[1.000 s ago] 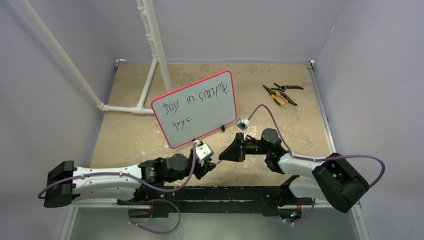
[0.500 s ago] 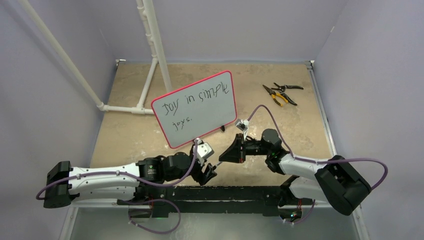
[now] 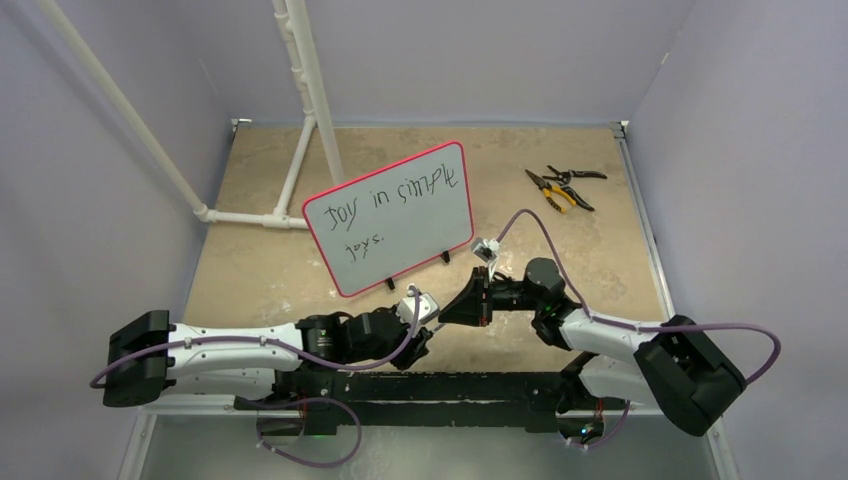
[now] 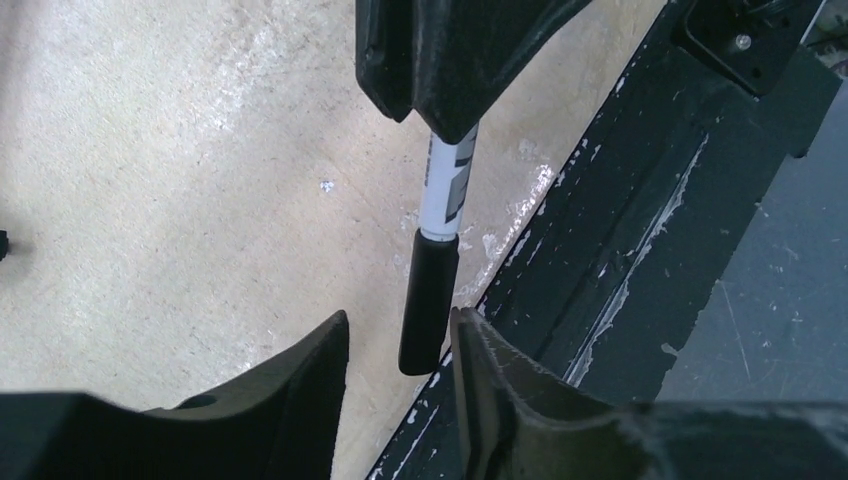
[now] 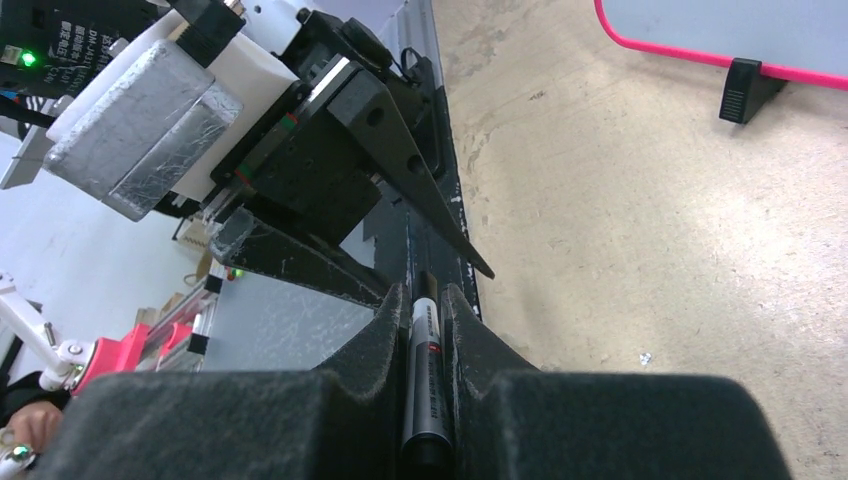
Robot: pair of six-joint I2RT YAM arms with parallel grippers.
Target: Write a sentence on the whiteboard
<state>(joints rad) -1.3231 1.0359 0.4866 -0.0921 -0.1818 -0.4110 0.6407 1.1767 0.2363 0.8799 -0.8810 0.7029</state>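
Note:
Next, my left gripper lines itself up straight and closes further along the black cap, because the end of the marker's cap is at an angle, near one finger.
The whiteboard stands tilted on two black feet at the table's middle, with the sentence "Joy in simple" and a shorter second line in black. My right gripper is shut on a marker, in front of the board. The marker's black cap points at my left gripper. My left gripper is open, its jaws on either side of the cap's end, the cap close to the right finger. The board's pink rim and a foot show in the right wrist view.
Pliers and cutters lie at the far right of the table. A white pipe frame stands at the far left, behind the board. The black mounting rail runs along the near edge under both grippers.
My left arm has swung right and toward the near edge, bringing its open jaws around the marker's capped end. The right gripper has barely moved. The board is unchanged.

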